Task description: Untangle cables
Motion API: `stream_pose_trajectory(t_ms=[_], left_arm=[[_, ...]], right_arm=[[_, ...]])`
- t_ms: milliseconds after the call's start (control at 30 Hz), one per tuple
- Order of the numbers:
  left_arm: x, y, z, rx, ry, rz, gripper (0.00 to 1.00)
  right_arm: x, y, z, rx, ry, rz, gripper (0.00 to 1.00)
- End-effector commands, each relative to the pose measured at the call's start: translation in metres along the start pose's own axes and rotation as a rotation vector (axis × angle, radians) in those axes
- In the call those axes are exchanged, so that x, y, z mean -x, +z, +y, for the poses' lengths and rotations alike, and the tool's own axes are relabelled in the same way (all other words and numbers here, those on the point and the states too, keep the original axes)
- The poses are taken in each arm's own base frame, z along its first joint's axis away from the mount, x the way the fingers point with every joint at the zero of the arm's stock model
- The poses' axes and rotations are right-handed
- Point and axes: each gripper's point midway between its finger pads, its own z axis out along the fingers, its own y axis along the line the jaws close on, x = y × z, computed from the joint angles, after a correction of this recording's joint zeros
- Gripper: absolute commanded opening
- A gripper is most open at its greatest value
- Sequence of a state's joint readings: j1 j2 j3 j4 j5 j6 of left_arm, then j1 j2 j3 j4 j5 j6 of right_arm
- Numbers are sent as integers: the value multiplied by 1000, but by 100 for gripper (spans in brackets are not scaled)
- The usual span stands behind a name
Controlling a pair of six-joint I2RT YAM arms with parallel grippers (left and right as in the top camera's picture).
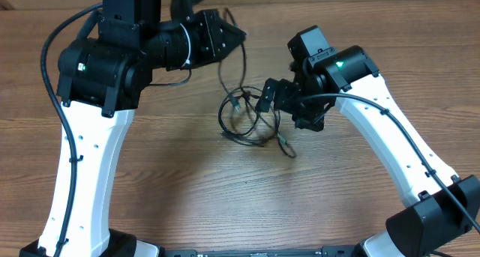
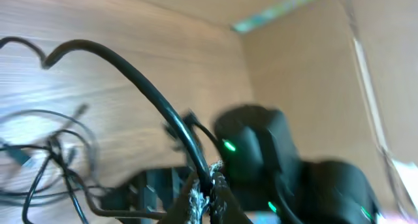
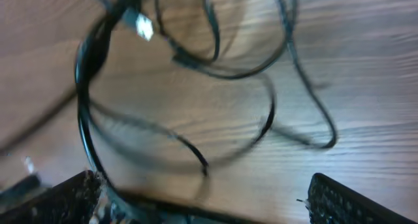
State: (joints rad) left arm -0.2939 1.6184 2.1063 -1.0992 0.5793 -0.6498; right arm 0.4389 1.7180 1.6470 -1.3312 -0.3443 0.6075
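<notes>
My left gripper is holding the black cable, which still goes into the tangle's loops (image 1: 245, 98), so next my left gripper pulls the cable out toward the open wood on its own side (image 1: 24, 70).
A tangle of thin black cables (image 1: 247, 118) lies on the wooden table between my two arms. It also shows in the left wrist view (image 2: 52, 152) and the right wrist view (image 3: 196, 87). My left gripper (image 1: 236, 36) is shut on one black cable (image 2: 150, 93), which runs from its fingers (image 2: 208, 201) down to the tangle. My right gripper (image 1: 268, 96) is open, its fingers (image 3: 202, 198) spread wide just above the right side of the tangle. A cable strand passes by its left finger. A light connector (image 3: 138, 25) shows in the tangle.
The wooden table (image 1: 187, 189) extends around the tangle. A loose cable end with a plug (image 1: 287, 147) lies at the tangle's lower right. The arm bases stand at the front left and front right.
</notes>
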Motion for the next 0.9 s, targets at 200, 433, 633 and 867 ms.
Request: stream_pose_trajectory(t_ms=[200, 433, 633, 867], left_arm=[[24, -22, -23, -50, -126, -127, 4], [19, -25, -44, -155, -166, -72, 4], [39, -53, -63, -242, -136, -142, 4], [71, -93, -34, -183, -177, -278, 4]], right_arm=[[-15, 3, 21, 73, -205, 42, 100], [-2, 11, 29, -1, -284, -77, 100], [1, 20, 23, -74, -296, -96, 66], [8, 21, 11, -109, -269, -99, 8]])
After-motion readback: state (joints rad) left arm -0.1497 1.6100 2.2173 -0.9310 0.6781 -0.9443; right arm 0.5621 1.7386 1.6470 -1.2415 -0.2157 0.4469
